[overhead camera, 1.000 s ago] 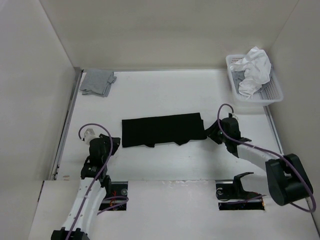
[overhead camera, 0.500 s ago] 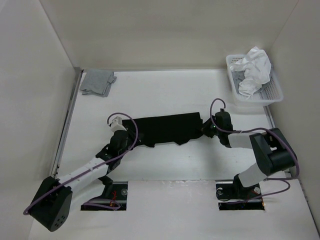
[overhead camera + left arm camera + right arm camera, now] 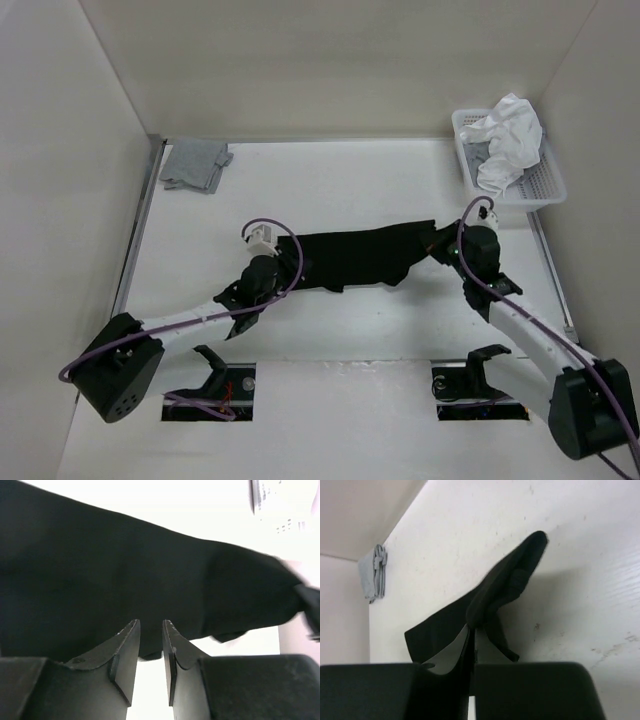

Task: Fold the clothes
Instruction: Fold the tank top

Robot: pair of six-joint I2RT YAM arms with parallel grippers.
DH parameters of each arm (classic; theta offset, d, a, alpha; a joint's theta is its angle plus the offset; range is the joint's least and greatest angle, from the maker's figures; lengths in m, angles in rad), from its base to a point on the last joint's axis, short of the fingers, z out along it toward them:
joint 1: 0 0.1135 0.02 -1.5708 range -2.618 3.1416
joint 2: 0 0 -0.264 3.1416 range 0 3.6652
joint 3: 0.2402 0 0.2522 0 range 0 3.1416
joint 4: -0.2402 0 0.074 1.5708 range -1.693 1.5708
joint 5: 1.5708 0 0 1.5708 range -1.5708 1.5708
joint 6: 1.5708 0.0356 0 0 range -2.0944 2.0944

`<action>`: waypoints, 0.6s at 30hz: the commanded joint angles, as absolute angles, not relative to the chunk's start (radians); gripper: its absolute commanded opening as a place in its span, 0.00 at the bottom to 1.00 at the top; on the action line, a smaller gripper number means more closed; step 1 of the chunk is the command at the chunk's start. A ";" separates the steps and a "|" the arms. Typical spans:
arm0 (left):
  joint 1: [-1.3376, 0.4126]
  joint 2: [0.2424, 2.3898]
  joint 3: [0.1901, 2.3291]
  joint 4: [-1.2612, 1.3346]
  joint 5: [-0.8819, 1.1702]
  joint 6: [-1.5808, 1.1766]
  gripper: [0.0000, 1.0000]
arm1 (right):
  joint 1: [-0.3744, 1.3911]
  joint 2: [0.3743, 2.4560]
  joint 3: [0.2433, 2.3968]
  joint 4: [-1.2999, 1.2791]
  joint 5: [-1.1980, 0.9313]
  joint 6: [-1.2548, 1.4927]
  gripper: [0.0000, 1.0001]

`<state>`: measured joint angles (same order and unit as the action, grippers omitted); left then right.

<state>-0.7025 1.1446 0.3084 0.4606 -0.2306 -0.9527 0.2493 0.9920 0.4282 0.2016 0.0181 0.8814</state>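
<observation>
The black strip (image 3: 362,256) lies flat toward my left gripper, so I should keep folding the strip's held end over with my right gripper and let it go at the strip's opposite end (image 3: 312,256).
The clothes (image 3: 350,255), a plain black T-shirt, lie as a long folded strip across the middle of the table. My right gripper (image 3: 438,248) is shut on the strip's right end. In the right wrist view the fabric (image 3: 505,585) bunches up from the closed right gripper (image 3: 472,630) and the rest lies on the table. My left gripper (image 3: 272,275) is at the strip's left end. In the left wrist view the left gripper (image 3: 150,625) has its jaws a narrow gap apart. Its tips are over the near edge of the black cloth (image 3: 125,570), and bare table shows between them.
A white basket (image 3: 540,185) holding a white garment (image 3: 505,140) stands at the back right corner. A small grey cloth (image 3: 195,165) lies at the back left, also seen in the right wrist view (image 3: 372,575). Walls enclose the table on three sides.
The left arm swung in from the left to the shirt's left end. The right gripper shut on the right end and drew it up and to the right, and the strip shifted rightward.
</observation>
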 commanded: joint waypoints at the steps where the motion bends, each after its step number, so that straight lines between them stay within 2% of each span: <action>1: -0.720 1.155 0.364 0.569 -0.236 -0.946 0.24 | 0.275 0.913 0.546 0.007 0.127 0.753 0.00; 7: -0.694 1.086 0.345 0.555 -0.233 -0.946 0.28 | 0.499 1.027 0.762 -0.133 0.236 0.623 0.01; 12: -0.639 0.994 0.307 0.502 -0.230 -0.946 0.29 | 0.701 1.262 0.920 -0.147 0.311 0.597 0.01; 18: -0.550 0.879 0.269 0.425 -0.201 -0.943 0.33 | 0.843 1.579 1.144 -0.172 0.311 0.600 0.02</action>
